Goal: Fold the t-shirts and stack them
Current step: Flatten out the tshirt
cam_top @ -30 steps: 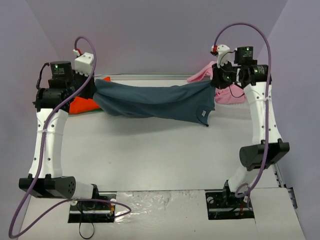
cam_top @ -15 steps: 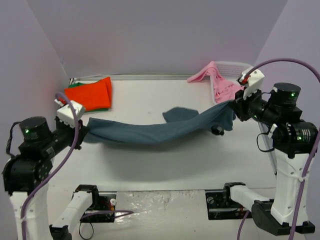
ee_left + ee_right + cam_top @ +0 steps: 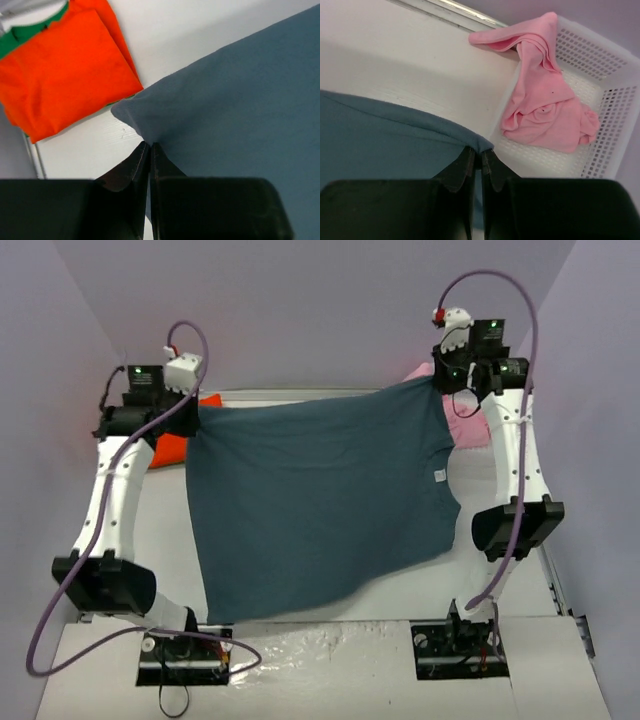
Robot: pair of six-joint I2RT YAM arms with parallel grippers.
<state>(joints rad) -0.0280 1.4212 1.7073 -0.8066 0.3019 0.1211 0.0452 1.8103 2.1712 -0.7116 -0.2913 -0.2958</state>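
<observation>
The slate-blue t-shirt's corner (image 3: 123, 110) reaches as far as the folded orange-red t-shirt. My left gripper should come back toward my base and put the corner down flat in front of that stack (image 3: 188, 476) before folding.
A dark slate-blue t-shirt (image 3: 320, 500) hangs spread wide between my two grippers, its lower edge near the table's front. My left gripper (image 3: 195, 412) is shut on its upper left corner (image 3: 135, 112), the fingertips (image 3: 150, 146) pinched together on the cloth. My right gripper (image 3: 440, 388) is shut on the upper right corner (image 3: 482, 144). A folded orange-red t-shirt (image 3: 65, 70) lies at the back left on top of a green t-shirt (image 3: 20, 35). A crumpled light pink t-shirt (image 3: 545, 110) lies in the basket.
The white lattice basket (image 3: 620, 85) stands at the back right corner, with the pink cloth draped over its rim. The orange-red shirt (image 3: 168, 448) shows partly behind my left arm. The white table (image 3: 420, 585) ends at a metal rail along the back.
Half a second ago both arms were high and forward with the blue shirt stretched in a narrow band. Now they are lower at the back and the shirt hangs spread open.
</observation>
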